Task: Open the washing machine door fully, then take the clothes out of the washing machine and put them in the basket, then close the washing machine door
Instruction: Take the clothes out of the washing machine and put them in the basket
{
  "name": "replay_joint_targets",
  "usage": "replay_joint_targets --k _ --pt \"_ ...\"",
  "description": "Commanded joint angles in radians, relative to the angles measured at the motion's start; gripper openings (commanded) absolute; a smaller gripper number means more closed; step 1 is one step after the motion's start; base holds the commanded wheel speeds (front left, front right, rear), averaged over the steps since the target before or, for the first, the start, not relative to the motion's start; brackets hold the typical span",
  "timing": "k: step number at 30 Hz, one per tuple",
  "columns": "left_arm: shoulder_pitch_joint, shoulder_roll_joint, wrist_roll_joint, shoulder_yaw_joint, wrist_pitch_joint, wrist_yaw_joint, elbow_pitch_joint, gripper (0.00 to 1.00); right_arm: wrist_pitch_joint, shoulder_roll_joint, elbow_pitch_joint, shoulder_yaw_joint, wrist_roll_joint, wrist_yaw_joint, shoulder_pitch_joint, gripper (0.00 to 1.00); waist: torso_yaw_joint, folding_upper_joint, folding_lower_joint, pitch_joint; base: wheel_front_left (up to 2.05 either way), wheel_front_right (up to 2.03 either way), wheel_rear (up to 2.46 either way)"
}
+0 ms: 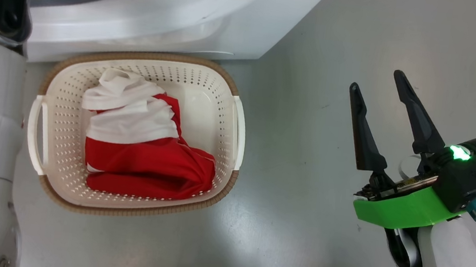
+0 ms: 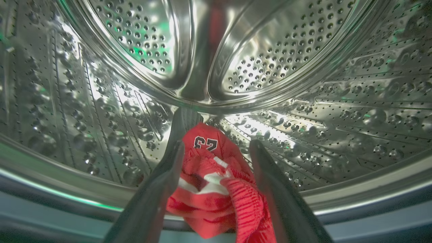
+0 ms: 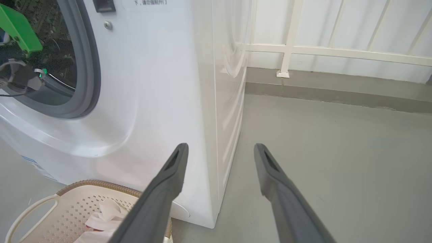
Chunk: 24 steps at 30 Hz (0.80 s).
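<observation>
The jersey's printed panel lies crumpled beyond the ribbed band, so it should open out and trail behind when I pull the red jersey by its ribbed band.
Inside the washing machine's steel drum, a crumpled red jersey printed with 23 lies on the drum floor. My left gripper is open, one finger on each side of the jersey. The left arm reaches through the grey door ring. Red and white clothes lie in the cream basket on the floor in front of the machine. My right gripper hangs open and empty over the floor, right of the basket. The washing machine door is out of view.
The machine's white side panel stands just left of my right gripper. The basket's corner sits below it. Grey floor stretches right to a white railing at a low kerb.
</observation>
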Motion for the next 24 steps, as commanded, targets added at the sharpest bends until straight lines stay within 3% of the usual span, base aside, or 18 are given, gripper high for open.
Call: replay_joint_targets --k 1,5,13,14,15,16,17,18,24 --pt "-0.014 0.041 -0.022 0.005 0.032 -0.009 -0.010 1.00 -0.006 0.000 -0.026 0.020 0.007 0.004 0.000 1.00 -0.004 -0.0001 0.0000 0.007 0.00 0.00 0.00" --pt "-0.035 0.047 -0.066 -0.024 0.117 -0.014 -0.001 1.00 -0.006 0.000 -0.027 0.022 0.013 0.004 -0.006 1.00 -0.004 -0.0001 0.0000 0.015 0.00 0.00 0.00" --pt "-0.045 0.089 -0.030 -0.124 0.241 -0.014 0.042 1.00 -0.006 0.000 -0.030 0.033 0.036 0.004 -0.005 1.00 -0.012 -0.0001 0.0000 0.014 0.00 0.00 0.00" --pt "-0.047 0.093 -0.020 -0.135 0.253 -0.011 0.050 0.91 -0.006 0.000 -0.031 0.035 0.039 0.004 -0.005 1.00 -0.013 -0.0001 0.0000 0.014 0.00 0.00 0.00" --pt "-0.049 0.098 -0.010 -0.146 0.261 -0.007 0.057 0.71 -0.006 0.000 -0.031 0.037 0.042 0.004 -0.005 1.00 -0.015 -0.0001 0.0000 0.014 0.00 0.00 0.00" --pt "-0.051 0.099 -0.006 -0.151 0.269 -0.005 0.064 0.42 -0.006 0.000 -0.032 0.039 0.044 0.004 -0.005 1.00 -0.017 -0.0001 0.0000 0.015 0.00 0.00 0.00" --pt "-0.053 0.100 -0.003 -0.157 0.278 -0.004 0.070 0.26 -0.006 0.000 -0.032 0.041 0.046 0.004 -0.005 1.00 -0.018 -0.0001 0.0000 0.015 0.00 0.00 0.00" --pt "-0.054 0.101 0.001 -0.163 0.285 -0.003 0.076 0.00 -0.006 0.000 -0.031 0.043 0.049 0.004 -0.006 1.00 -0.020 -0.0001 0.0000 0.015 0.00 0.00 0.00" --pt "-0.058 0.102 0.013 -0.185 0.295 -0.003 0.093 0.00 -0.006 0.000 -0.031 0.046 0.056 0.004 -0.006 1.00 -0.025 -0.0001 0.0000 0.016 0.00 0.00 0.00"
